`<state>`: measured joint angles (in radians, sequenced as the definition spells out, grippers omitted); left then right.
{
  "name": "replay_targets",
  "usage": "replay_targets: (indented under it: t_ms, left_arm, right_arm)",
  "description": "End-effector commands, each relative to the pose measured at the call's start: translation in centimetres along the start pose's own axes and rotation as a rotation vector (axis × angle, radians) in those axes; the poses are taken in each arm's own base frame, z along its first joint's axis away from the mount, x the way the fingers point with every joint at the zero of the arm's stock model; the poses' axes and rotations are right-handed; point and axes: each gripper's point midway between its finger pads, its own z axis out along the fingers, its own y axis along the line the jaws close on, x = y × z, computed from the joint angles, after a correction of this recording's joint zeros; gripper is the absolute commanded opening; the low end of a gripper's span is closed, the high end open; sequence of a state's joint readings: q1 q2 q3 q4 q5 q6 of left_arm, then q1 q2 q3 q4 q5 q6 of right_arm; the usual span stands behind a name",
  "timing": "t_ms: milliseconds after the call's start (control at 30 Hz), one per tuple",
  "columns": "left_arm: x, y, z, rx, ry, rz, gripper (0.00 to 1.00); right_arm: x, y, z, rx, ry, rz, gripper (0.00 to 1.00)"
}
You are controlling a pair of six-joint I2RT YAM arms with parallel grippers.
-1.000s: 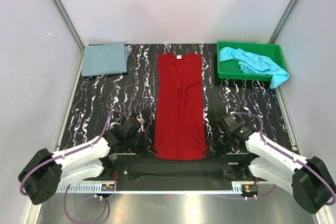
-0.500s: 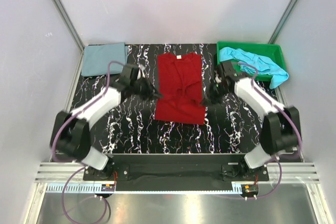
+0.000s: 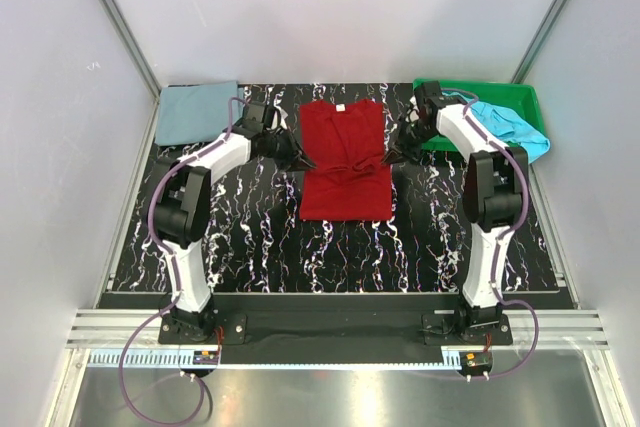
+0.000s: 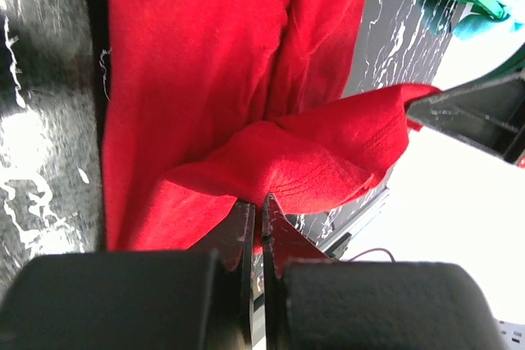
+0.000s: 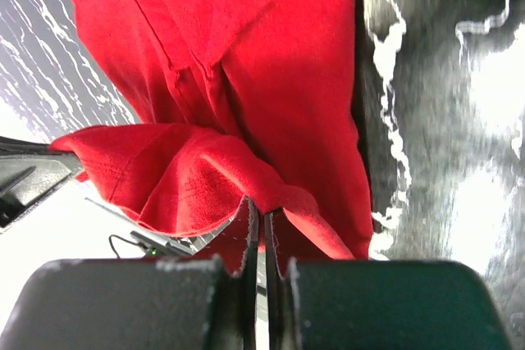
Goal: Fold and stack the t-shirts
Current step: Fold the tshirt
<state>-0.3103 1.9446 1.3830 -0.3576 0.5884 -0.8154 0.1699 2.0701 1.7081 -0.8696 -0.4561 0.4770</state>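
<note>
I should release the red t-shirt's hem (image 3: 350, 171) with my right gripper, since it bunches across its middle, and pull the t-shirt nearer, flat, before gripping its near edge (image 3: 380, 217).
The deep red t-shirt (image 3: 345, 162) lies mid-table, its near half folded back over the far half. My left gripper (image 3: 300, 161) is shut on the red shirt's hem corner at its left edge; the left wrist view shows the cloth (image 4: 279, 161) pinched between the jaws. My right gripper (image 3: 388, 158) is shut on the other hem corner at the right edge, with red cloth (image 5: 213, 178) pinched in the right wrist view. The grey-blue t-shirt (image 3: 198, 113) lies folded at the far left. The turquoise t-shirt (image 3: 500, 122) is crumpled in the green tray (image 3: 436, 135).
The green tray stands at the far right corner, just beyond my right arm. White walls and metal posts close in the black marbled table (image 3: 260, 247). Both arms stretch far out across the table.
Both grippers have carried the red shirt's near hem from the table's front edge toward the far end, folding the shirt over itself. The fold edge has moved further back.
</note>
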Motion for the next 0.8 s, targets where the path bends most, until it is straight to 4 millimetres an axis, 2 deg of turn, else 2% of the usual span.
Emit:
replay_targets:
  t_ms: [0,267,433,567,733,767]
  left_arm:
    - [-1.9,-2.0,-0.7,0.066,-0.035,0.037,0.00]
    - [-3.3,0.1,0.1,0.050,-0.040,-0.023,0.00]
    - [-3.7,0.3,1.2,0.067,-0.016,-0.025,0.01]
    - [-4.2,0.3,1.4,0.073,-0.014,-0.026,0.09]
    - [-5.4,-0.3,1.9,0.097,-0.014,-0.007,0.18]
    - [-5.7,0.1,2.3,0.090,-0.017,-0.004,0.25]
  right_arm:
    - [-0.4,0.6,0.6,-0.060,0.067,-0.028,0.00]
    - [-0.9,0.3,2.0,-0.073,0.099,-0.036,0.00]
    - [-1.4,0.0,2.4,-0.073,0.103,-0.015,0.01]
    - [-1.8,0.4,2.4,-0.084,0.101,-0.011,0.04]
    - [-3.6,0.0,2.7,-0.054,0.058,0.006,0.08]
    - [-4.0,-0.2,2.8,-0.050,0.051,0.013,0.08]
